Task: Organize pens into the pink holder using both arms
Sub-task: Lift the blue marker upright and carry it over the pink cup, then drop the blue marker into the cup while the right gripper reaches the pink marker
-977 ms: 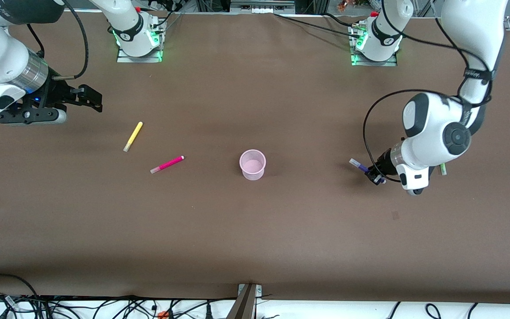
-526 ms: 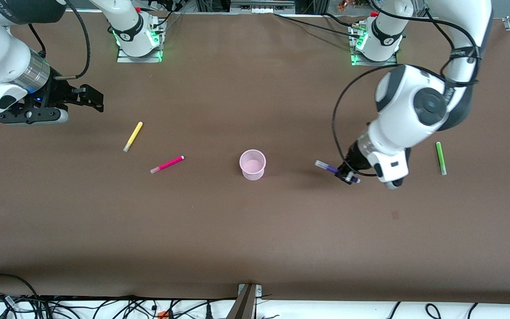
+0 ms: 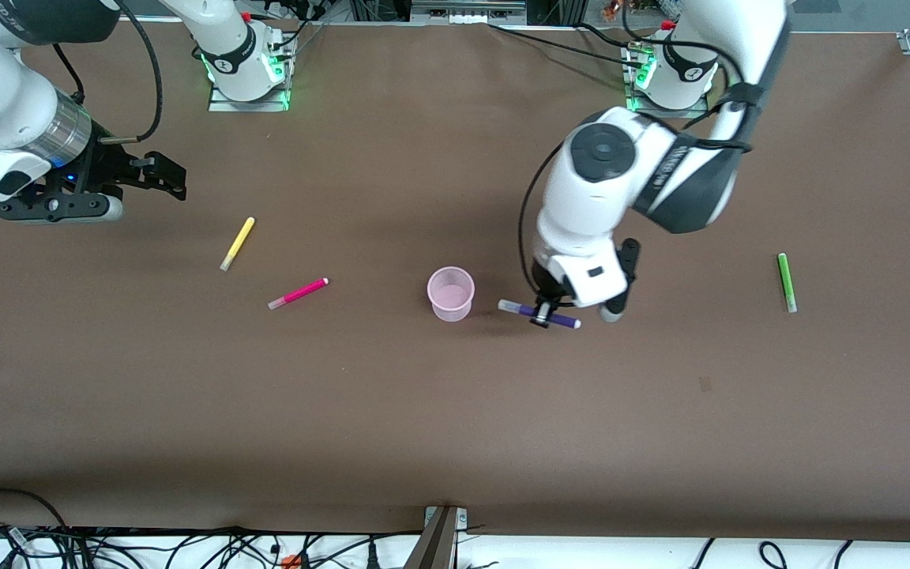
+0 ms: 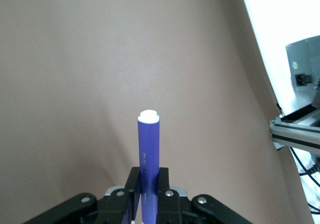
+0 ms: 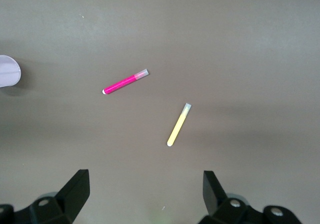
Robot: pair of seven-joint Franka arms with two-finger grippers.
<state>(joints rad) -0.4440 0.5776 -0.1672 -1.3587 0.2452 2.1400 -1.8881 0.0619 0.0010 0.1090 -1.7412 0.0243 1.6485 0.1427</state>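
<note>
The purple pen's pale end point(image 3: 509, 307) points at the open pink holder point(image 3: 451, 288), so my left gripper should go on moving there until that end of the pen goes down inside, before it lets go.
My left gripper point(image 3: 543, 313) is shut on the dark purple pen point(image 3: 538, 314) and holds it level in the air, beside the pink holder point(image 3: 450, 293) toward the left arm's end. In the left wrist view the purple pen point(image 4: 148, 159) stands out between the closed fingers point(image 4: 133, 184). My right gripper point(image 3: 163, 175) is open and empty, up in the air at the right arm's end of the table. The yellow pen point(image 3: 237, 243) and the magenta-pink pen point(image 3: 298, 293) lie on the table; both show in the right wrist view, yellow point(image 5: 179, 124) and magenta point(image 5: 125, 82). The green pen point(image 3: 786, 282) lies toward the left arm's end.
The brown table point(image 3: 439, 411) stretches toward the front camera. The two arm bases point(image 3: 248, 71) stand at the table's edge farthest from the camera. Cables point(image 3: 186, 545) and a bracket lie below the near edge.
My left gripper has carried the purple pen from the left arm's end toward the pink holder, uncovering the green pen. The right gripper has barely moved.
</note>
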